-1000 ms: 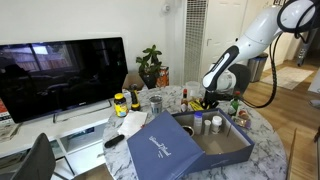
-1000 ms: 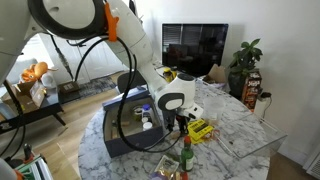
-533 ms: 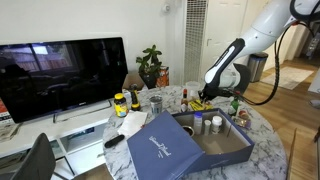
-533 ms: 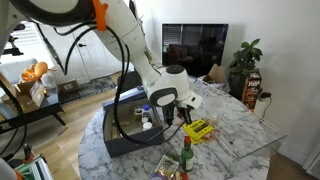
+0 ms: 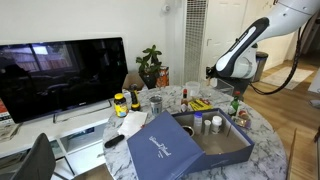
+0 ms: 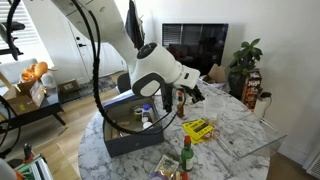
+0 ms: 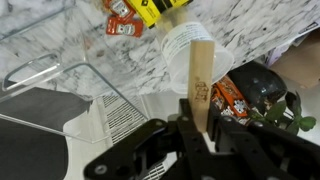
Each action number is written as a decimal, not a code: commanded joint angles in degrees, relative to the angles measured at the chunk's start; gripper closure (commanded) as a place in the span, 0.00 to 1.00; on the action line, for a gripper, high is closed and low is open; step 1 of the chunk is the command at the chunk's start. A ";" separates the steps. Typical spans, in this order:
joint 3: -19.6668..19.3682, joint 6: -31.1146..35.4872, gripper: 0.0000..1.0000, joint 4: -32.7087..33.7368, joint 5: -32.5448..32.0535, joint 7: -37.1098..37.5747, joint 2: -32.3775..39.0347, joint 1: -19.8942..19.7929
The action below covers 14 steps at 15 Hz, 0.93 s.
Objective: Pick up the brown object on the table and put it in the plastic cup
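I should keep moving my gripper toward the cup's opening [image 7: 181,70] and let go there, because the brown object's loose end [image 7: 202,50] is clear above the plastic cup's rim.
In the wrist view my gripper [image 7: 200,128] is shut on the brown object [image 7: 201,72], a flat upright wooden piece with a small print on it. The clear plastic cup [image 7: 176,45] stands on the marble table just beyond the piece's top end, seen from above. In both exterior views the gripper [image 5: 213,73] [image 6: 184,97] hangs well above the table. A clear cup [image 5: 155,102] stands near the table's far edge.
An open blue box [image 5: 190,140] [image 6: 125,135] holding small bottles takes the near part of the round marble table. A yellow packet [image 5: 200,104] [image 6: 198,128], red sachets [image 7: 122,22], a clear tray [image 7: 60,90], a sauce bottle [image 6: 185,155], a plant [image 5: 150,65] and a television [image 5: 60,75] surround it.
The gripper has risen from low beside the yellow packet to well above the table, carrying the brown object, and has shifted sideways.
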 commanded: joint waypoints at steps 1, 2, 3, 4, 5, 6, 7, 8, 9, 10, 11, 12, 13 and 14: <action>-7.19 0.83 0.96 5.39 5.91 -2.05 4.90 7.15; -9.32 0.33 0.96 7.24 7.65 -2.37 6.07 9.03; -10.82 -0.09 0.96 8.88 8.91 -2.23 6.94 10.50; -12.53 -0.79 0.96 10.77 10.16 -2.35 7.74 12.30; -14.17 -1.46 0.96 12.54 11.14 -2.50 8.65 14.21; -16.38 -2.28 0.96 14.56 12.26 -2.92 9.91 16.66; -18.91 -3.30 0.96 16.55 13.38 -3.33 11.34 19.21; -21.12 -4.69 0.96 18.48 14.06 -3.29 12.71 21.24; -23.40 -6.25 0.96 20.29 14.55 -3.02 14.19 23.17; -26.11 -7.95 0.96 22.09 14.89 -2.47 15.85 25.26; -27.71 -9.81 0.96 23.98 14.58 -1.54 17.36 26.25; -29.02 -11.36 0.96 25.62 14.20 -0.78 18.59 27.22; -30.28 -12.45 0.96 27.16 13.82 -0.10 19.87 28.21; -31.22 -13.20 0.96 28.87 13.56 0.61 21.24 28.81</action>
